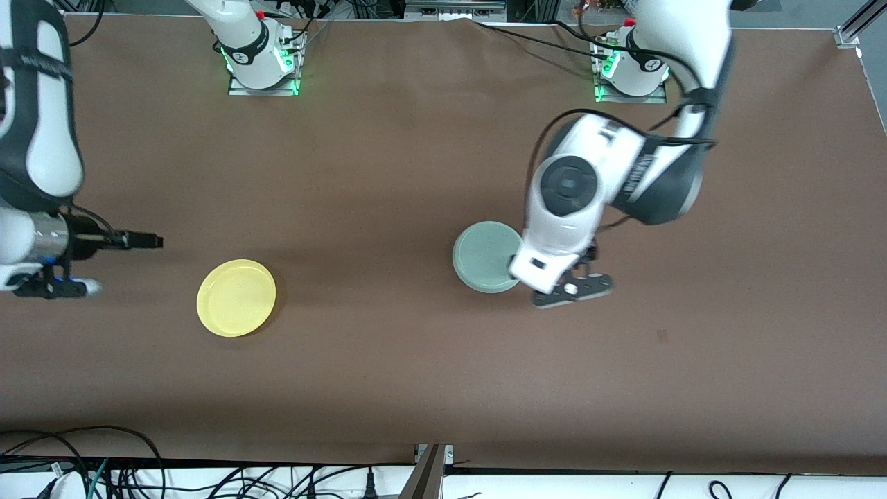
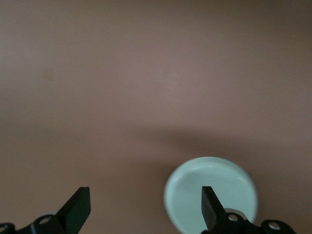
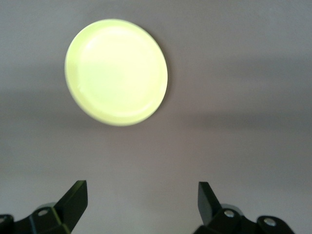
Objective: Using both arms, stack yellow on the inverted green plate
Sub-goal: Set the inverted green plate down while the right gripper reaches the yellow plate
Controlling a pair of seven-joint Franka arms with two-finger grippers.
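Note:
My gripper will cover nearly all of the green plate when it stacks the yellow plate (image 1: 236,298), because the yellow plate looks about as wide as the green plate (image 1: 486,257).
The yellow plate (image 1: 236,297) lies flat on the brown table toward the right arm's end, and shows in the right wrist view (image 3: 117,72). The pale green plate (image 1: 481,255) lies flat near the table's middle; I cannot tell which face is up. My left gripper (image 1: 542,274) hangs over the green plate's edge toward the left arm's end, and its hand hides part of the rim. In the left wrist view the gripper (image 2: 144,209) is open and empty, with one finger over the green plate (image 2: 195,192). My right gripper (image 1: 52,285) is open and empty (image 3: 141,200), apart from the yellow plate.
The brown table (image 1: 388,173) stretches between the two plates. A small dark mark (image 1: 662,336) is on the table toward the left arm's end. Cables lie along the edge nearest the front camera (image 1: 125,471).

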